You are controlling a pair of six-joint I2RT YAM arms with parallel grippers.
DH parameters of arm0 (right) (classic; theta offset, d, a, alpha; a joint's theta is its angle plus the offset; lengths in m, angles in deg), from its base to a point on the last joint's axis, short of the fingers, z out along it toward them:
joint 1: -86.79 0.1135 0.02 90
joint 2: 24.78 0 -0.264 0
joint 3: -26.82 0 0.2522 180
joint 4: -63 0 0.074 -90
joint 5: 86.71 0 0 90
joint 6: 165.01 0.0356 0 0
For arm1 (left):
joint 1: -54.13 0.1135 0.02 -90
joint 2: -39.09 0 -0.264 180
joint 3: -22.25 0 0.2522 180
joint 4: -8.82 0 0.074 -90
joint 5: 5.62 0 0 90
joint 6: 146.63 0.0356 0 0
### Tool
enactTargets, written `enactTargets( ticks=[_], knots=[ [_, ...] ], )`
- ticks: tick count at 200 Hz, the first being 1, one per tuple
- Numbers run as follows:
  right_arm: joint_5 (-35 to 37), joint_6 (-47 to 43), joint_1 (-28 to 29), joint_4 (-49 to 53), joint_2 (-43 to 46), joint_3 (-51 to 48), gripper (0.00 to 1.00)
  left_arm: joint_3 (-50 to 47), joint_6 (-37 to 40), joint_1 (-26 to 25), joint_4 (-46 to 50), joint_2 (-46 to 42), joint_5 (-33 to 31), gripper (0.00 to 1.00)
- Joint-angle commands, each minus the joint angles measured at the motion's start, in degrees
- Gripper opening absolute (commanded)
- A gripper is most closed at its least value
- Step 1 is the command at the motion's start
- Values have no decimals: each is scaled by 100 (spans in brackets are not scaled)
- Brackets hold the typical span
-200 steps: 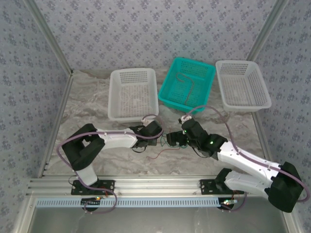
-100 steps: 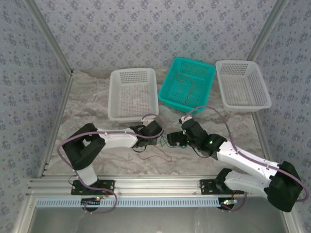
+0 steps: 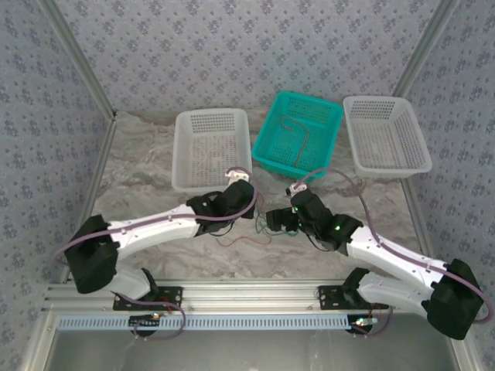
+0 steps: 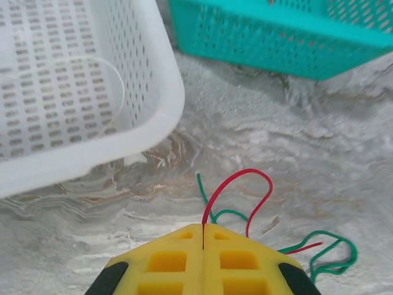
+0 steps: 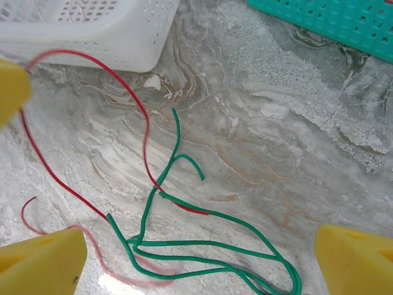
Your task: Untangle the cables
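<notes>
I see the red cable's loose tail point(image 5: 34, 198) trailing clear of the green loops, so the red cable should slide free and leave the loops lying when I lift.
The cables lie tangled on the marbled tabletop between the two arms. My left gripper point(image 4: 203, 228) is shut on the red cable point(image 4: 245, 178), which arches up out of the closed jaws and runs back down to the green cable point(image 4: 331, 236). My right gripper point(image 5: 199, 258) hangs open just above the green cable point(image 5: 202, 244), whose loops lie flat with the red cable point(image 5: 132, 92) crossing them. From above, the left gripper point(image 3: 246, 212) and the right gripper point(image 3: 271, 222) face each other closely. A pale cable point(image 4: 120, 77) lies curled inside the white basket.
Three baskets stand across the back: a white basket point(image 3: 186, 182) close behind the left gripper, a teal basket point(image 3: 271, 158) with a red cable point(image 3: 302, 143) in it, and another white basket point(image 3: 387, 166) at the right. The white basket's corner point(image 4: 166, 117) is very near the left gripper.
The left gripper closed on the red cable, and its arm stretched out and lifted toward the white basket, dragging the red cable's loose loop leftward. The right gripper stayed open and hardly moved.
</notes>
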Motion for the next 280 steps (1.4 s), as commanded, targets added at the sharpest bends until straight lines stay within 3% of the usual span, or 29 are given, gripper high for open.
enactTargets(
  ticks=[1,41,88,140,174,193,203,231,241,249,259,280],
  knots=[
    [-143,-86,-23,-461,400,-227,98,128,363,-43,54,-409,-73,0],
    [-509,-409,-14,-1766,856,-820,98,340,767,-45,-94,-864,234,0],
    [-569,-416,-23,-2012,780,-823,98,1114,1485,-43,-104,-1105,318,0],
    [-1236,-508,-31,-2785,900,-886,94,2012,1905,-39,-199,-981,557,0],
    [-835,-476,-178,-3253,1092,-1049,68,2117,1755,-43,-449,-935,916,0],
    [-767,-477,-300,-3406,1292,-1127,66,2112,1685,-43,-482,-925,981,0],
    [-891,-510,-371,-3452,1393,-1140,60,2110,1628,-43,-437,-917,993,0],
    [-1392,-743,-513,-3414,1560,-1141,22,2079,1495,-43,-288,-899,993,0],
    [-1402,-804,-545,-3289,1602,-1103,1,2014,1468,-43,-328,-924,950,1],
    [-1251,-790,-558,-3093,1625,-1045,0,1972,1449,-43,-373,-952,932,3],
    [-1166,-813,-598,-2992,1662,-1001,0,1952,1431,-43,-409,-977,920,8],
    [-894,-807,-751,-2869,1703,-859,0,1916,1471,-43,-434,-1036,924,40]
  ],
)
